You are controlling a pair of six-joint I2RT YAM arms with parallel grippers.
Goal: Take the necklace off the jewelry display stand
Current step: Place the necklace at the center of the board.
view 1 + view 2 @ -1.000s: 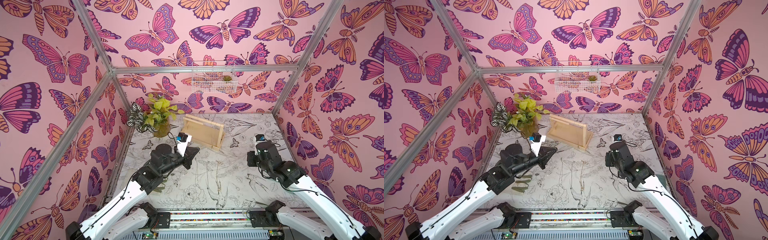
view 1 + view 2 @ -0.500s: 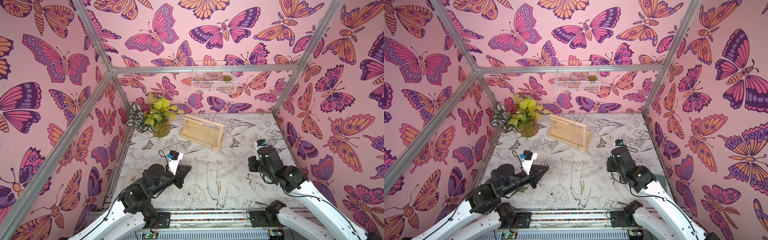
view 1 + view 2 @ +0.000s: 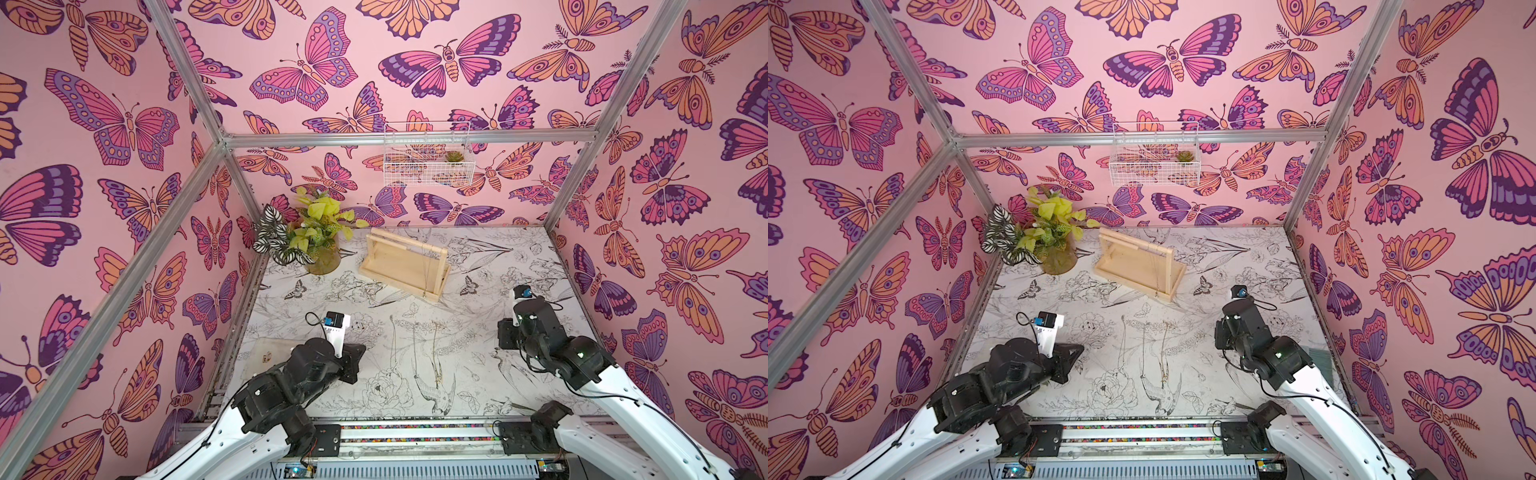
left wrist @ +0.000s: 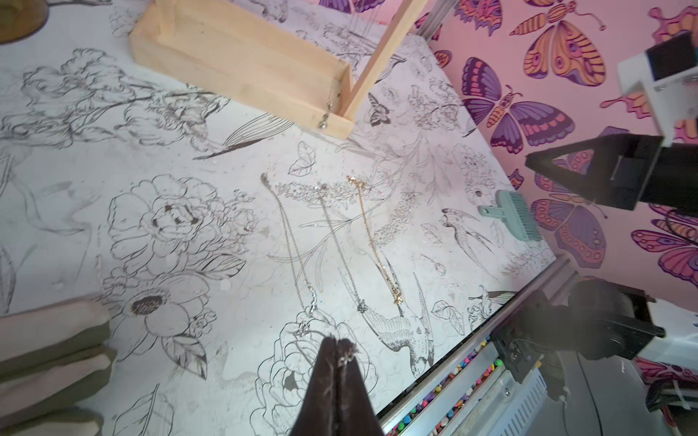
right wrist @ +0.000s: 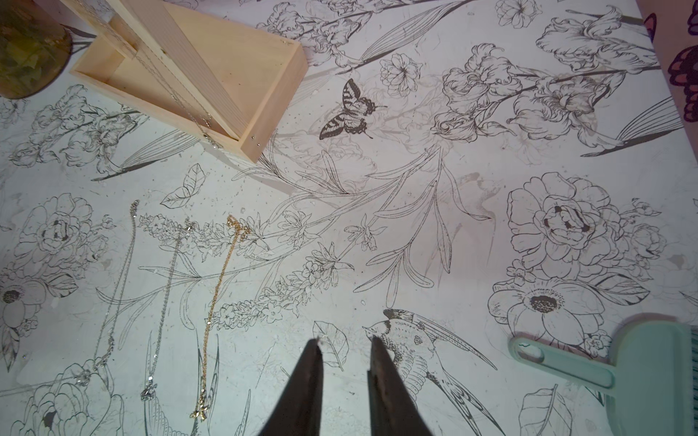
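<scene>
The held necklace's tail rests against the nearest silver necklace's lower end, so my left gripper should pull it clear and stretch it out toward the stand (image 3: 400,288).
The jewelry display stand (image 3: 405,266) (image 3: 1138,264), a pale wooden frame, stands at the back of the table. One thin necklace (image 3: 424,270) (image 5: 189,109) still hangs from its crossbar near the right upright. Two silver necklaces (image 5: 121,279) (image 5: 166,287) and a gold one (image 5: 217,294) lie stretched out on the table in front. My left gripper (image 4: 335,339) (image 3: 361,351) is shut, low at the front left. No chain from the nearest silver necklace (image 4: 291,249) is held at its tips. My right gripper (image 5: 345,341) (image 3: 505,332) hovers right of the necklaces, slightly open with nothing in it.
A potted plant (image 3: 307,241) stands left of the stand. A white wire basket (image 3: 428,160) hangs on the back wall. A mint brush (image 5: 623,370) lies by the right wall, and a folded cloth (image 4: 49,339) at the front left. Pink walls enclose three sides.
My left arm has drawn back from near the stand toward the front left, staying shut. The right arm has pulled back slightly.
</scene>
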